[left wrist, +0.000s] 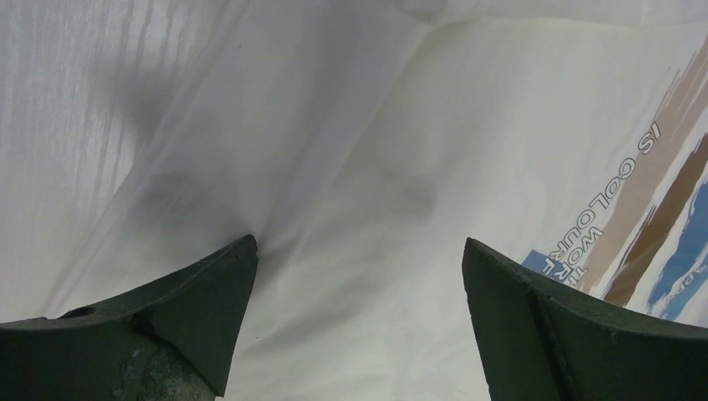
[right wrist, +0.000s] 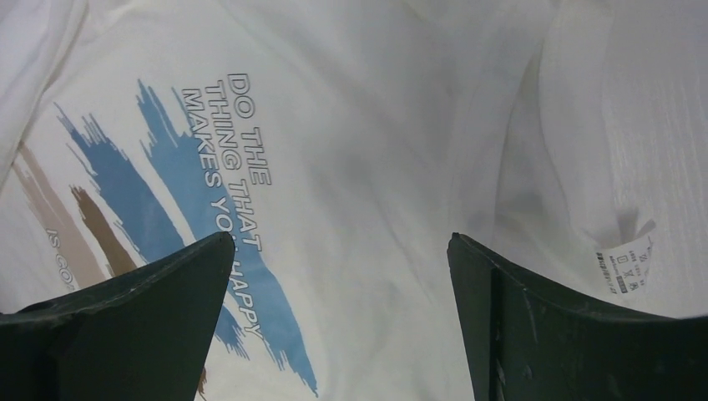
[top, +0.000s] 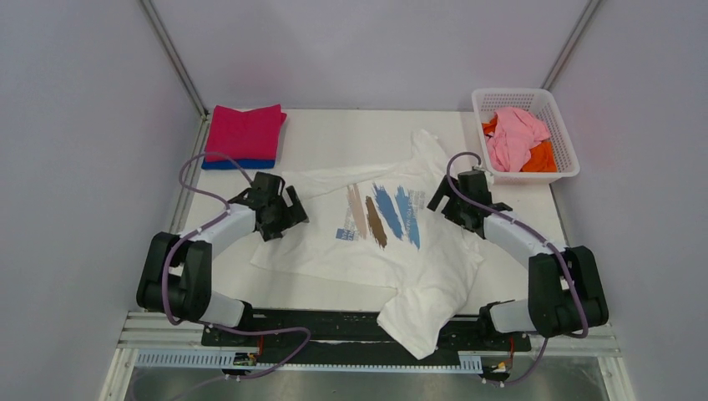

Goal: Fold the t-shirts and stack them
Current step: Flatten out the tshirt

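Note:
The white t-shirt's far edge (top: 341,176) is folded in. Next, my left gripper pinches the flap's corner (top: 311,193) and pulls it open toward the back before any folding.
The white t-shirt (top: 392,251) with blue and brown brush strokes lies spread on the table, print up, one part hanging over the near edge. My left gripper (top: 288,209) is open above its left side; the left wrist view shows plain white cloth (left wrist: 359,167) between the jaws. My right gripper (top: 442,200) is open above its right side, next to the blue strokes (right wrist: 192,192); a care label (right wrist: 622,263) shows at the right. A folded magenta tee (top: 244,131) lies on a folded blue tee (top: 238,164) at the back left. Pale pink (top: 516,134) and orange (top: 541,157) tees sit in the basket.
The white plastic lattice basket (top: 482,104) stands at the back right corner of the table. Grey walls enclose the table on three sides. The arm bases and a black rail (top: 334,322) run along the near edge.

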`<state>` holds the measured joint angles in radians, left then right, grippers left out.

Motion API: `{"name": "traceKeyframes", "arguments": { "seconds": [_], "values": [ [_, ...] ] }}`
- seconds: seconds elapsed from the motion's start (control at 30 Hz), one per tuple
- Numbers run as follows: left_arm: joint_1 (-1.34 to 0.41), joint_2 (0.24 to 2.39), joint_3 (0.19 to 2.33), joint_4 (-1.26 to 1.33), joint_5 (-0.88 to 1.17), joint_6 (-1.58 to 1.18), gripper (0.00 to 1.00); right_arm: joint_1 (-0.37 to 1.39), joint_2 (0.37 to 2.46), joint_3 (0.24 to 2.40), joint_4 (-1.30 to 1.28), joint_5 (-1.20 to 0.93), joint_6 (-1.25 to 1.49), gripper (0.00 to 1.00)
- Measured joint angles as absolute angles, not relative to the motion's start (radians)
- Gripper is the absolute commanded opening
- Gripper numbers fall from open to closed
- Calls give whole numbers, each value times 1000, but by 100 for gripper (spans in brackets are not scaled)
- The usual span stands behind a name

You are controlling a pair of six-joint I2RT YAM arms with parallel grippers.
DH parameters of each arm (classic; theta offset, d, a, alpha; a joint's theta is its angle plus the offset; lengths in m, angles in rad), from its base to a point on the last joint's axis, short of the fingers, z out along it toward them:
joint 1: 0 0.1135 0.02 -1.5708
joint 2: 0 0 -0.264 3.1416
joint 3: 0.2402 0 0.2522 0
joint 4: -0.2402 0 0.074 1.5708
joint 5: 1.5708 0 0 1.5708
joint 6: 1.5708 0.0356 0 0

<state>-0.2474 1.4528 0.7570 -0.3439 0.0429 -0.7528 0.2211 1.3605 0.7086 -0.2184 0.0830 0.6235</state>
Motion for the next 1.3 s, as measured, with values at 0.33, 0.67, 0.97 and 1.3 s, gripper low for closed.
{"name": "traceKeyframes", "arguments": {
  "seconds": [0.33, 0.67, 0.97, 1.3],
  "values": [
    [-247, 1248, 661, -559, -31, -802, 100, 128, 1445, 698, -210, 92, 664, 100],
    [-247, 1312, 811, -466, -83, -813, 92, 126, 1482, 727, -193, 69, 652, 100],
    [-247, 1607, 984, -358, -88, -805, 63, 126, 1482, 727, -190, 63, 641, 100],
    [-247, 1726, 1042, -364, -113, -802, 30, 126, 1482, 727, -189, 63, 634, 100]
  ]
}}
